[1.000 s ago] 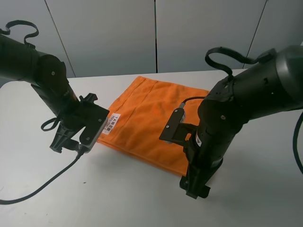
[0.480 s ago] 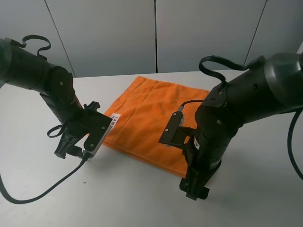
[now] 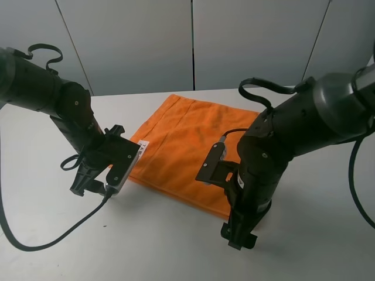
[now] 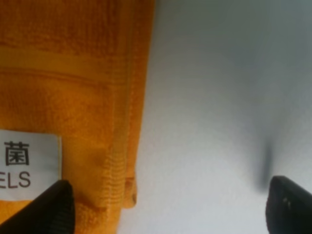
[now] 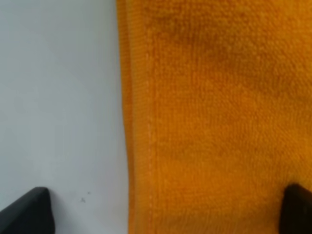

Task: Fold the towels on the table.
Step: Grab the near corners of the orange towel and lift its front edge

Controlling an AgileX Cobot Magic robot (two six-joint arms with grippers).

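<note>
My gripper will lift the orange towel's near edge [image 3: 176,198] and fold it over. The orange towel's far half [image 3: 202,117] will slide and turn a little on the table then, because it lies loose with nothing holding it down.
The orange towel [image 3: 181,146] lies flat on the white table [image 3: 170,246], with its white label [image 3: 142,148] at the left edge. My left gripper [image 3: 89,185] points down just off the towel's near-left corner. Its wrist view shows the open gripper [image 4: 168,209] straddling that corner, the hemmed towel [image 4: 73,73] and label [image 4: 29,165] on one side and bare table [image 4: 219,97] on the other. My right gripper [image 3: 239,235] hangs low at the near-right corner. It is open [image 5: 161,214] across the towel's [image 5: 219,107] hemmed edge, one fingertip [image 5: 27,212] over bare table.
A black cable [image 3: 53,234] trails from the left arm across the near-left tabletop. Grey wall panels [image 3: 193,41] stand behind the table's far edge. The right arm's bulky links [image 3: 304,129] hang over the towel's right side.
The left arm has shifted right and lower toward the towel's near-left corner. The right arm has sunk slightly and edged left. Both grippers stay open and the towel has not moved.
</note>
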